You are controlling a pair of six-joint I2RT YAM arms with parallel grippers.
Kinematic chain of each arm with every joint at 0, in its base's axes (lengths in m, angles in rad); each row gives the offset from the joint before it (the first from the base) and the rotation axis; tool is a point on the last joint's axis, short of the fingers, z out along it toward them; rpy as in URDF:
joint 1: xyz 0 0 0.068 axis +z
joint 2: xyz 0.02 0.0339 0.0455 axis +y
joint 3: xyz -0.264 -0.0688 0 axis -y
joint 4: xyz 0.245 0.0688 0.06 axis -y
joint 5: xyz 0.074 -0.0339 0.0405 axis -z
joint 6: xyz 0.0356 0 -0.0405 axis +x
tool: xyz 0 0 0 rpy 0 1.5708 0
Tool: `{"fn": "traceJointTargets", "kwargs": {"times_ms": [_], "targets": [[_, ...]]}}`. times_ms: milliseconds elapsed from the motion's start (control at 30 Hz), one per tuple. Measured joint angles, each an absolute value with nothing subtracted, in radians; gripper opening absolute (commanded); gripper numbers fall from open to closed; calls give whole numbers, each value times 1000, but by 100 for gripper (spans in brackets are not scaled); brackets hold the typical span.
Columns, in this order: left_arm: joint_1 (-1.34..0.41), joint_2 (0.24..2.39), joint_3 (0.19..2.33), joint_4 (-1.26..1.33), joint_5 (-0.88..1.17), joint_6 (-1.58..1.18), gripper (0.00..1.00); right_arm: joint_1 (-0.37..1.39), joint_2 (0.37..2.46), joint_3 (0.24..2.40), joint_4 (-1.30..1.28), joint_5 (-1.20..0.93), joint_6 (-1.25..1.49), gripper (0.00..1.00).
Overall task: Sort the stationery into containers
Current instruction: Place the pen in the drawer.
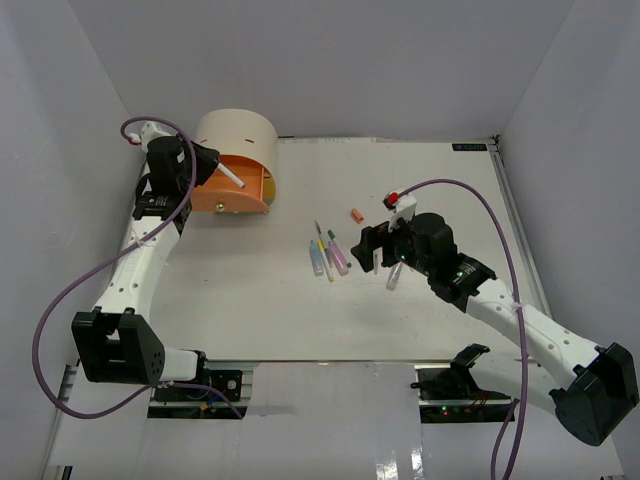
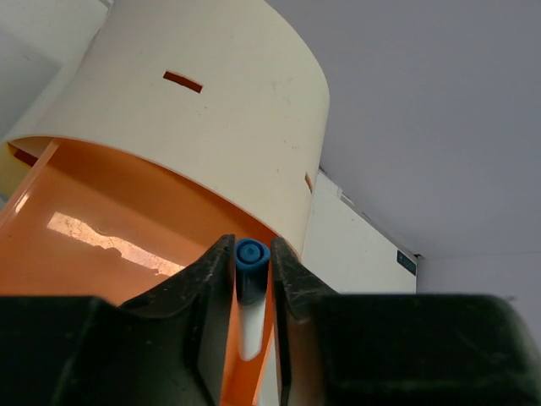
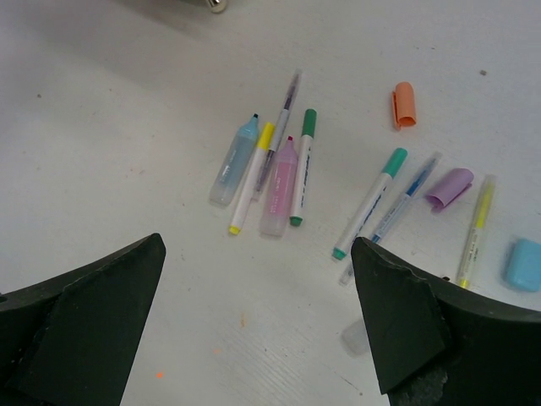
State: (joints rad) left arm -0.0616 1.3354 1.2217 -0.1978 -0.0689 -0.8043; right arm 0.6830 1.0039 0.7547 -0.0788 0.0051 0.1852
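Observation:
Next, my right gripper picks up the pen (image 3: 369,203) and hands it to my left gripper, because the teal pen is under my right gripper and far from the orange drawer (image 1: 250,173).
The beige cabinet (image 1: 238,135) stands at the back left with its orange drawer (image 1: 245,190) pulled out. My left gripper (image 1: 213,165) hangs over that drawer (image 2: 101,220), shut on a white pen with a blue cap (image 2: 251,258). Loose stationery lies mid-table: a blue highlighter (image 3: 234,161), a pink highlighter (image 3: 279,186), a green pen (image 3: 301,167), a teal pen (image 3: 369,203) and a small orange piece (image 3: 404,104). My right gripper (image 3: 258,245) hovers above the table just short of them, open wide with nothing between its fingers.
A purple cap (image 3: 450,186), a thin yellow pen (image 3: 473,233) and a blue block (image 3: 524,264) lie to the right of the cluster. A clear cap (image 3: 355,338) rests by my right finger. White walls close in the table on three sides.

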Motion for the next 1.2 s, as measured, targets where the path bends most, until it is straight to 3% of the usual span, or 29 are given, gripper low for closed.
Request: {"fn": "traceJointTargets", "kwargs": {"times_ms": [500,733,800,933,1200], "targets": [[-53,1347,1222,-220,-72,-772,80,683,1149,748,-133,181,184,100],[-50,1345,1252,-282,-93,-703,98,683,1289,799,-165,221,212,80],[-49,1345,1271,-308,-93,-669,98,683,1341,824,-172,237,224,77],[-48,1345,1329,-387,-79,-586,98,682,1449,872,-185,253,243,61],[-48,1279,1361,-548,-40,-431,98,681,1622,948,-189,259,284,49]]}}
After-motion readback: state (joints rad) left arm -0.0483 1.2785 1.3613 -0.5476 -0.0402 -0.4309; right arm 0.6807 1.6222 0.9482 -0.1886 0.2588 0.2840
